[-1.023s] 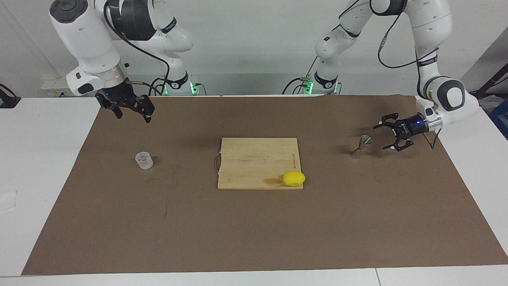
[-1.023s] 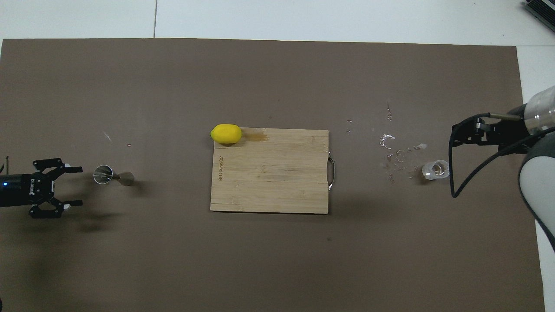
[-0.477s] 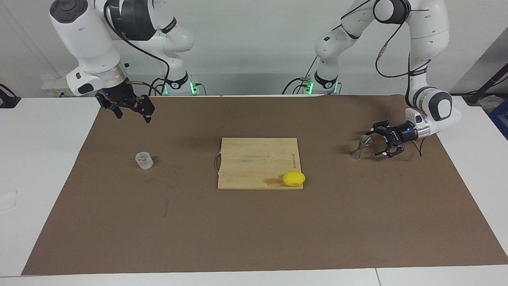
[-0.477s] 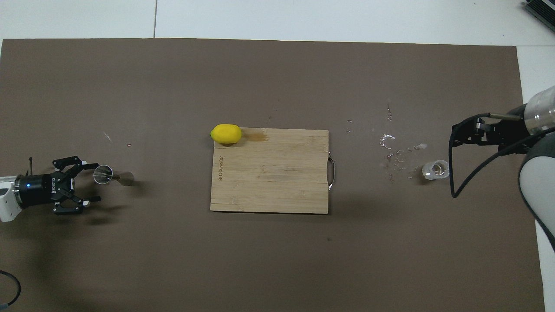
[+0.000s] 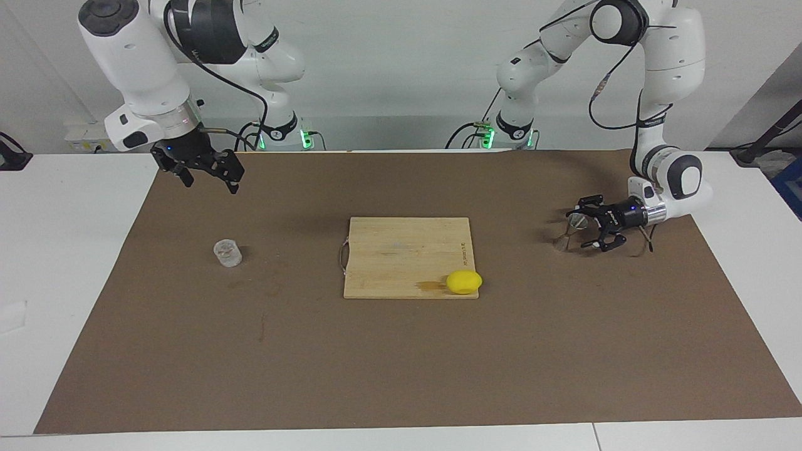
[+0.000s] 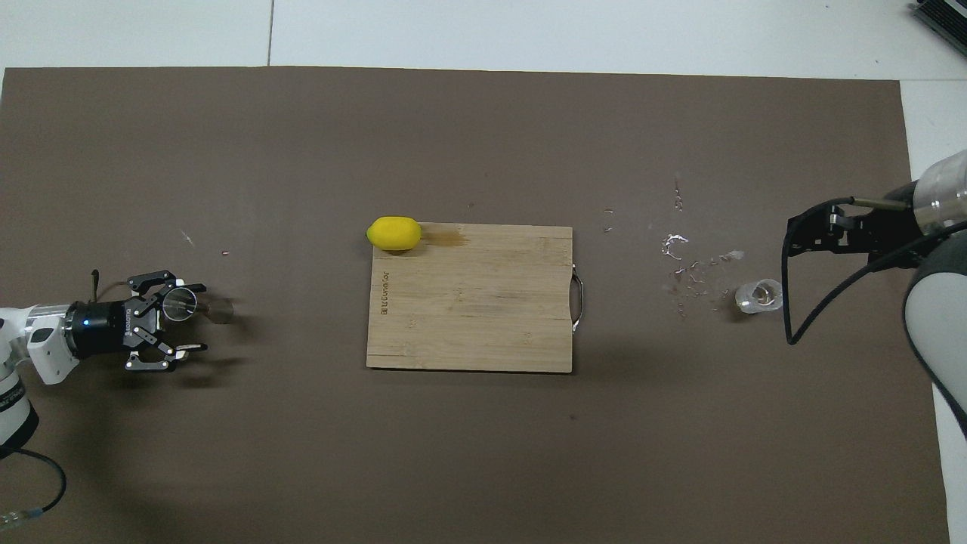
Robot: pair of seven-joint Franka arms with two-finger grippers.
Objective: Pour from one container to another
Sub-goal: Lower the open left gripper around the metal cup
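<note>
More droplets will come into view on the mat when my left gripper carries the jigger (image 6: 195,307) away, because the gripper and the jigger now cover that spot.
The small silvery metal jigger (image 5: 570,232) stands on the brown mat at the left arm's end of the table; it also shows in the overhead view (image 6: 181,304). My left gripper (image 5: 587,224) is low and level beside it, open, with the jigger's upper cone at its fingertips (image 6: 195,317). I cannot tell whether they touch. The small clear glass cup (image 5: 227,253) stands at the right arm's end (image 6: 759,295). My right gripper (image 5: 212,184) (image 6: 793,230) hangs open and empty in the air over the mat, apart from the cup.
A wooden cutting board (image 5: 401,250) lies in the middle of the mat (image 6: 472,317), with a yellow lemon (image 5: 464,282) at its corner farthest from the robots (image 6: 393,233). Spilled droplets (image 6: 684,264) lie between board and cup.
My left gripper has moved in low toward the jigger, from beside it to having its open fingers around the upper cone. The right arm, cup and jigger have not moved.
</note>
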